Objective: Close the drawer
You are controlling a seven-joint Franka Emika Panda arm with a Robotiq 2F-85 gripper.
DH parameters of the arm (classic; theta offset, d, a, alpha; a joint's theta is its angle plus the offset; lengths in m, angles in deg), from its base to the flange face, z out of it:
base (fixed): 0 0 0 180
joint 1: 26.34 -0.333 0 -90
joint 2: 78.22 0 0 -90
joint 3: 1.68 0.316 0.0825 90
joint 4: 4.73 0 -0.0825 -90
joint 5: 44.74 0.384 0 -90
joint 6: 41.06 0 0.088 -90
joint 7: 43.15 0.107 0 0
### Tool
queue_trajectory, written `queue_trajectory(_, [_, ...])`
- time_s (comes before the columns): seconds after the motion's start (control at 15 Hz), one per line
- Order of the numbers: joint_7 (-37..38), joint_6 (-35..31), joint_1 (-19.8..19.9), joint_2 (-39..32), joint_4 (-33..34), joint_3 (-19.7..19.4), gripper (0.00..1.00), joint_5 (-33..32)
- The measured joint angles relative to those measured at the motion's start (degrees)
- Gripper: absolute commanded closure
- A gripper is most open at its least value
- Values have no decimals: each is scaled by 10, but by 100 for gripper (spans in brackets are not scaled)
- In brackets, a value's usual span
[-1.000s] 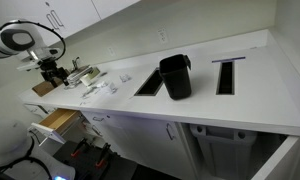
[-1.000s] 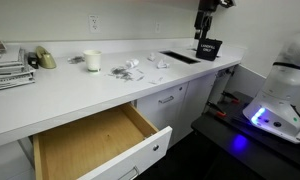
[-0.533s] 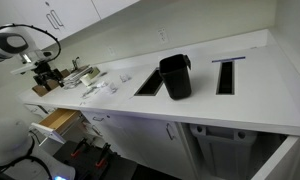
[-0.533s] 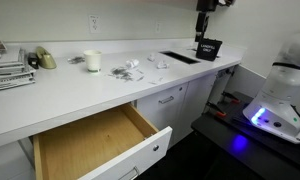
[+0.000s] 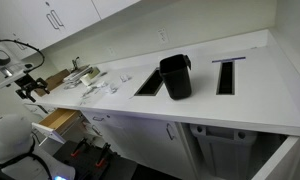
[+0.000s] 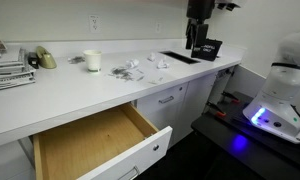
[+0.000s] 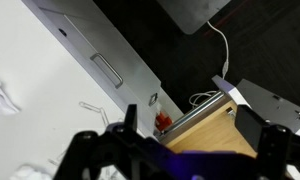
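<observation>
The space before the drawer's white front panel is open, so the robot's gripper goes on moving out past the drawer until it faces that panel's outer side [image 6: 147,157].
The drawer [image 6: 90,143] stands pulled far out under the white counter, with tan wooden sides, an empty wooden bottom and a white front panel [image 6: 150,157]. It also shows in an exterior view [image 5: 58,122] and in the wrist view [image 7: 205,132]. My gripper [image 5: 30,86] hangs in front of the counter, near the open drawer; it also shows in an exterior view [image 6: 197,40]. In the wrist view the gripper [image 7: 190,123] is open and empty, and its dark fingers [image 7: 130,118] frame the drawer's wooden inside below.
A black bin [image 5: 175,76] stands on the counter between two rectangular cut-outs [image 5: 226,75]. A white cup [image 6: 92,61], crumpled wrappers [image 6: 125,70] and stacked papers [image 6: 10,68] lie on the counter. White cabinet doors with bar handles [image 6: 166,99] stand beside the drawer. A white machine [image 6: 275,100] glows blue.
The arm has swung off the countertop, outward and down past the counter's end, so the gripper now hangs near the open drawer. The drawer has not moved.
</observation>
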Motion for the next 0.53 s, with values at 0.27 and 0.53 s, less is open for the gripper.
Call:
queue_trajectory(0.27, [-2,-33,-33,-87,35,54,0,-57])
queue_trajectory(0.53, [-9,-46,-56,-138,48,78,0,-80])
